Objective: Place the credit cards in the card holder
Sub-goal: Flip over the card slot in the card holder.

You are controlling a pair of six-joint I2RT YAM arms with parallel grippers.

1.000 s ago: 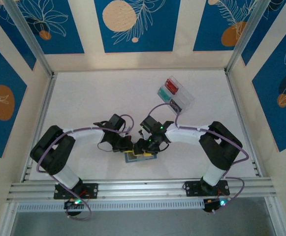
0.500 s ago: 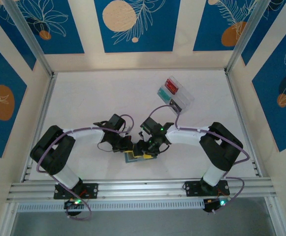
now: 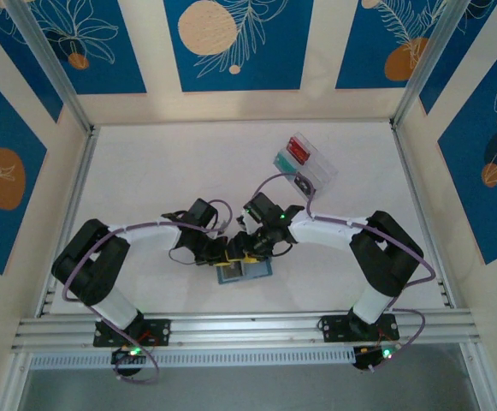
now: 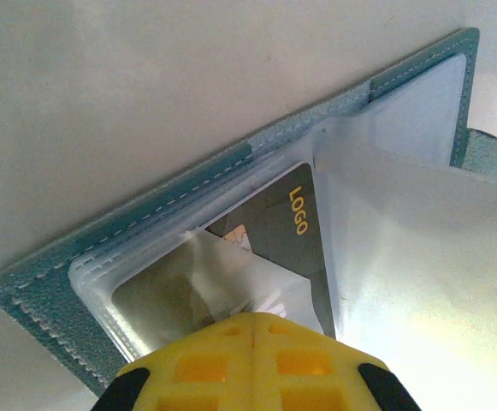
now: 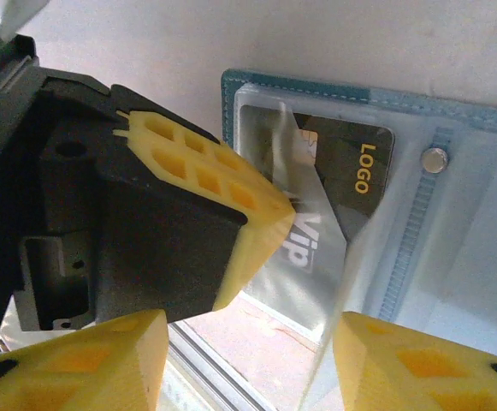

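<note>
The dark credit card's sleeve (image 5: 342, 158) is blocked by my left gripper, so next I move this gripper away before my right gripper folds the raised clear sheet (image 4: 411, 223) over that sleeve.
The card holder (image 3: 245, 272) lies open on the table, blue-grey with stitched edges (image 4: 145, 218) and a round snap stud (image 5: 434, 158). A dark credit card marked LOGO (image 4: 275, 224) (image 5: 359, 167) sits inside one of its clear sleeves. The same card is also marked Vip (image 5: 306, 244), under the hazy plastic that partly covers it. My left gripper (image 4: 253, 320) (image 3: 229, 252) is shut, pinching a clear sleeve (image 4: 222, 274) and lifting it. My right gripper (image 5: 250, 364) (image 3: 247, 247) hovers just above, jaws open and nothing between them. A raised clear sheet (image 5: 351, 282) stands near its right-hand finger (image 5: 419, 364).
A clear compartmented tray (image 3: 304, 164) with a red and a teal card stands at the back right. An aluminium rail (image 3: 248, 330) runs along the near edge. Both arms crowd over the holder at the table's near middle.
My right gripper has drawn back off the card holder toward the far side, uncovering more of it. The left gripper keeps its pinch in place.
</note>
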